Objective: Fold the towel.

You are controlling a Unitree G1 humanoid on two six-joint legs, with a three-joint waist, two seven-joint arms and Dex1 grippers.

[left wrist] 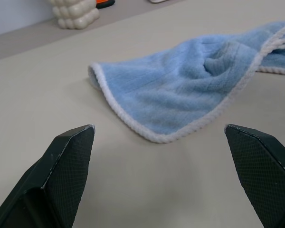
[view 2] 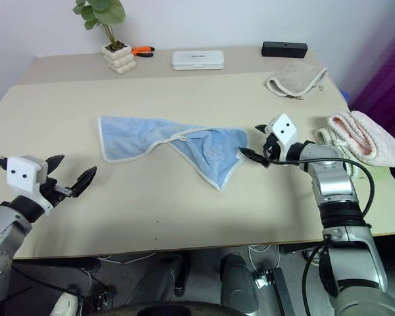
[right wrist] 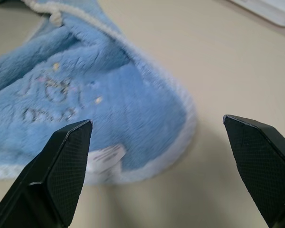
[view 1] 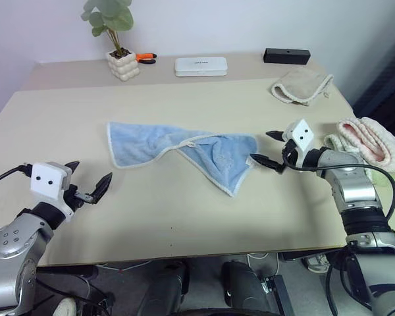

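The light blue towel (view 1: 139, 145) will untwist into a wide rectangle when I pull its corners, because the white stitched edge crosses over the pinched middle (view 1: 186, 141).
The light blue towel (view 1: 184, 153) with a white stitched edge lies crumpled and partly folded over itself in the middle of the beige table (view 1: 184, 217). My right gripper (view 1: 268, 148) is open just off the towel's right corner, its fingers wide apart and nothing between them. In the right wrist view that corner of the towel (right wrist: 109, 114) carries a small white label and lies between the two fingertips (right wrist: 66, 156). My left gripper (view 1: 91, 178) is open near the table's front left, short of the towel's left end (left wrist: 180, 99).
A beige cloth (view 1: 301, 85) lies at the back right. Pink and pale green folded towels (view 1: 368, 139) sit at the right edge beside my right arm. A potted plant (view 1: 118, 46), a white box (view 1: 201, 66) and a black bar (view 1: 286, 56) line the far edge.
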